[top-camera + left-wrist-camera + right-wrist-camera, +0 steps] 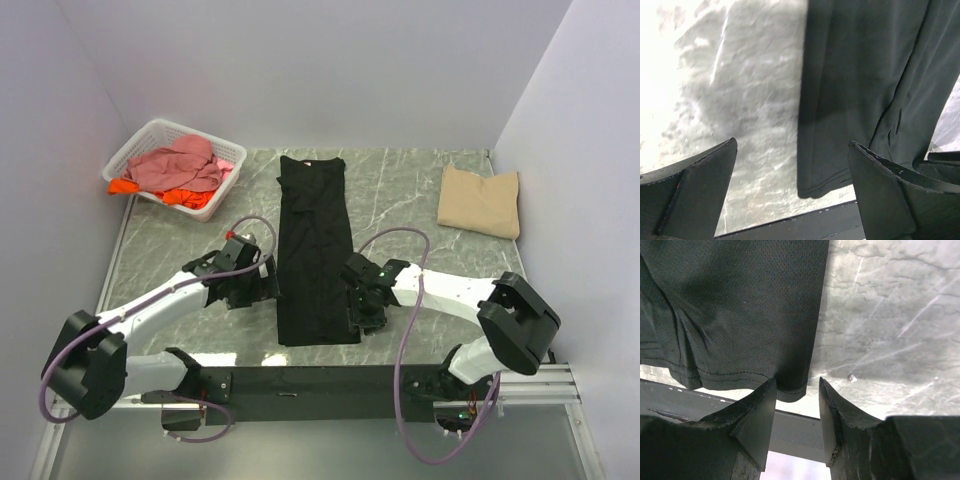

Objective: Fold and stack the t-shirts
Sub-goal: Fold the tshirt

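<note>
The black t-shirt's edge (279, 291) has my left gripper up along it, and one hem corner has my right gripper at it. Next, my left gripper pinches the other corner (282, 342) before both grippers fold.
A black t-shirt (314, 250) lies folded into a long narrow strip down the middle of the table, hem at the near end. My left gripper (262, 285) hovers open at its left near edge; the left wrist view shows the hem corner (822, 187) between the spread fingers. My right gripper (358, 312) is open at the right near corner; the right wrist view shows the hem corner (792, 387) in the gap by the left finger (757, 415). A folded tan t-shirt (480, 201) lies at the back right. Pink (180, 163) and orange (190, 197) shirts fill the basket.
The white lattice basket (134, 146) stands at the back left. The black base rail (320, 382) runs along the table's near edge, close below the shirt's hem. White walls enclose the table on three sides.
</note>
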